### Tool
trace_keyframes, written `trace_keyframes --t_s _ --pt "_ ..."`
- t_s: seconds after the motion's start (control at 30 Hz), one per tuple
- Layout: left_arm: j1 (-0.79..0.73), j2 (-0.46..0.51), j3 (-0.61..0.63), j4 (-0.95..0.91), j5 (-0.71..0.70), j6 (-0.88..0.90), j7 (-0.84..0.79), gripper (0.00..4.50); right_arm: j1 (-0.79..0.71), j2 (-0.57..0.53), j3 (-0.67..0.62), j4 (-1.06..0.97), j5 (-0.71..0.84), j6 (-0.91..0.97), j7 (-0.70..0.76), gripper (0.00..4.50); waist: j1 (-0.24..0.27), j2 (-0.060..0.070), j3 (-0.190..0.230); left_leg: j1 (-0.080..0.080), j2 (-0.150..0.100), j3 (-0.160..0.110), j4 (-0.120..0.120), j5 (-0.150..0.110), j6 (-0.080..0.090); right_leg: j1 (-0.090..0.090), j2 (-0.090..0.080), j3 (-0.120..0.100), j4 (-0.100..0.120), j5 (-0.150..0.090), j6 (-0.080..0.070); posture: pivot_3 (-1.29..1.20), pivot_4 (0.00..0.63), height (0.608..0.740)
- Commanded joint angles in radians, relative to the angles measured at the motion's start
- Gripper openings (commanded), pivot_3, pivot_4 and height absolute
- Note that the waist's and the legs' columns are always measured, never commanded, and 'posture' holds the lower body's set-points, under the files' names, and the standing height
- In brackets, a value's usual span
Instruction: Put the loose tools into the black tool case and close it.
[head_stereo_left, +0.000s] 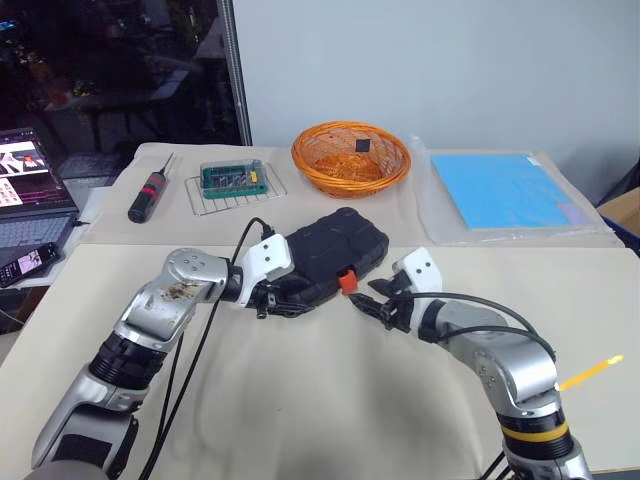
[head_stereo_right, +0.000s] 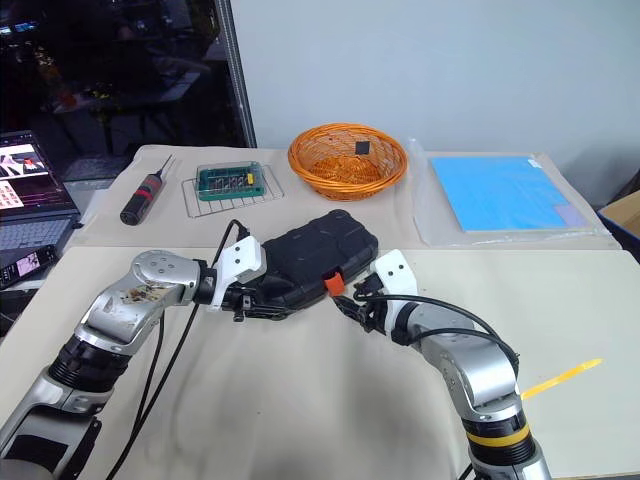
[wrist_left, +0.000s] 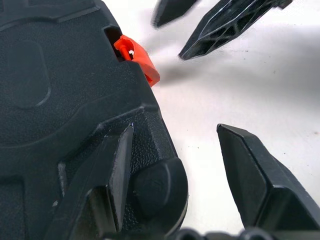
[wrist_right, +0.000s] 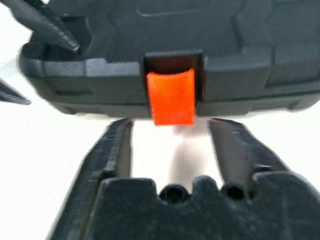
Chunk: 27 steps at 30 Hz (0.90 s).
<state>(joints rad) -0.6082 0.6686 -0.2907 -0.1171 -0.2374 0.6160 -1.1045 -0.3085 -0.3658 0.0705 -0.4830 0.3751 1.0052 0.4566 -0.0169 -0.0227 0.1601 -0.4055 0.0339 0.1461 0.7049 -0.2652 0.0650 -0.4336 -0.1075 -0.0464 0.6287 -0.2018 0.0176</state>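
Observation:
Next, I close my right gripper's fingers and press the latch (wrist_right: 172, 95) with them, because the orange latch juts from its hollow (head_stereo_left: 347, 281) between those open fingers.
The black tool case (head_stereo_left: 330, 255) lies shut on the cream table, its orange latch (head_stereo_left: 347, 282) on the front edge facing me. My left gripper (head_stereo_left: 285, 303) stands open at the case's front left corner: one finger (wrist_left: 117, 165) rests on the textured lid and the other (wrist_left: 255, 175) hangs over the bare table. My right gripper (wrist_right: 171, 127) is open just in front of the latch (wrist_right: 171, 97), a finger on each side of it, tips close to the case edge. A loose screwdriver is in view.
Behind the case stands an orange wicker basket (head_stereo_left: 350, 158). A green plastic box on a wire rack (head_stereo_left: 233, 180) and a black-and-red screwdriver (head_stereo_left: 148, 195) lie at back left. A blue sheet in plastic (head_stereo_left: 500, 190) lies at back right, a laptop (head_stereo_left: 30, 190) at far left.

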Motion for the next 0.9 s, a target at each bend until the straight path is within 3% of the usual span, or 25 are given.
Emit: trace_keyframes --t_s 0.03,0.13,0.33,0.67,0.9 --pt "0.040 0.008 -0.060 0.072 0.041 0.053 0.004 2.85 -0.067 0.038 0.019 0.062 -0.008 -0.016 -0.028 1.03 -0.001 0.000 0.000 0.000 0.000 0.000 0.000 0.000 0.000 0.000 0.000 0.000 0.000 0.000 0.000 0.00 0.150 0.740" --pt "0.039 0.007 -0.063 0.075 0.042 0.049 0.003 2.85 -0.141 0.075 0.047 0.202 -0.047 -0.069 -0.046 0.02 0.000 0.001 0.000 0.001 0.000 0.000 0.000 0.000 0.000 0.000 0.000 0.000 0.000 -0.002 0.004 0.00 0.150 0.740" --pt "0.041 0.008 -0.067 0.074 0.044 0.045 0.002 2.85 -0.194 0.112 0.072 0.295 -0.076 -0.143 -0.034 0.02 -0.010 0.000 -0.002 0.002 0.000 0.000 -0.001 0.002 0.000 0.001 0.000 0.001 -0.001 -0.001 0.003 0.00 0.150 0.740" --pt "0.061 0.011 -0.059 0.079 0.050 0.040 0.014 2.85 -0.012 0.025 -0.030 0.009 0.056 -0.057 0.048 0.02 0.003 0.000 -0.004 0.001 -0.001 0.000 -0.007 0.003 -0.002 -0.001 0.000 0.000 -0.001 0.001 0.002 0.00 0.150 0.740" --pt "0.068 0.012 -0.058 0.078 0.050 0.040 0.016 2.85 -0.072 0.109 -0.063 0.141 0.030 -0.187 -0.017 0.02 0.001 0.002 -0.007 0.002 0.000 0.000 -0.009 0.003 -0.002 -0.001 0.000 0.000 -0.003 -0.004 0.003 0.00 0.150 0.740"
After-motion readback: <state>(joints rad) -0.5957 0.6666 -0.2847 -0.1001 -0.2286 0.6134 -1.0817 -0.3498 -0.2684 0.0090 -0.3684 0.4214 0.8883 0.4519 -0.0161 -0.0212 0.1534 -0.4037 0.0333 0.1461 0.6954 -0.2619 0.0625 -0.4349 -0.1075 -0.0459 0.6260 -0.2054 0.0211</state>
